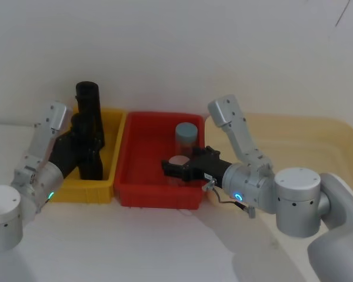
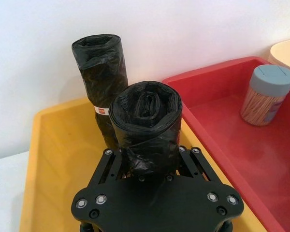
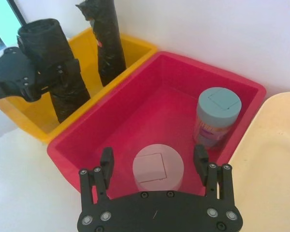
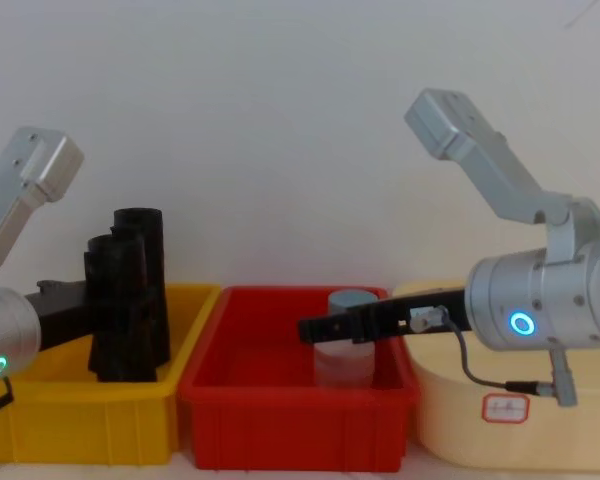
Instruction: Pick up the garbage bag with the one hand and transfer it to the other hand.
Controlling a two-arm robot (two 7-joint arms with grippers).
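The pink lid (image 3: 158, 167) is level and tight on its jar, so the whole jar (image 4: 344, 372) will hang from it and stay closed when I lift.
Two black garbage bag rolls stand upright in the yellow bin (image 1: 82, 191). My left gripper (image 2: 147, 159), on the green-lit arm, is shut on the nearer garbage bag (image 2: 145, 121), one finger on each side of it. The second roll (image 2: 100, 72) stands just behind it, near the bin's back wall. From the side, the held roll (image 4: 115, 310) looks shorter than the one behind (image 4: 142, 250). My right gripper (image 3: 153, 158), on the blue-lit arm, hangs open over the red bin (image 3: 87, 140), above a pale-lidded jar (image 3: 158, 169).
The red bin (image 1: 159, 197) also holds a blue-lidded jar (image 1: 186, 136) toward its back. A cream tray (image 1: 317, 135) lies to its right, under the right arm. A white wall rises close behind the bins.
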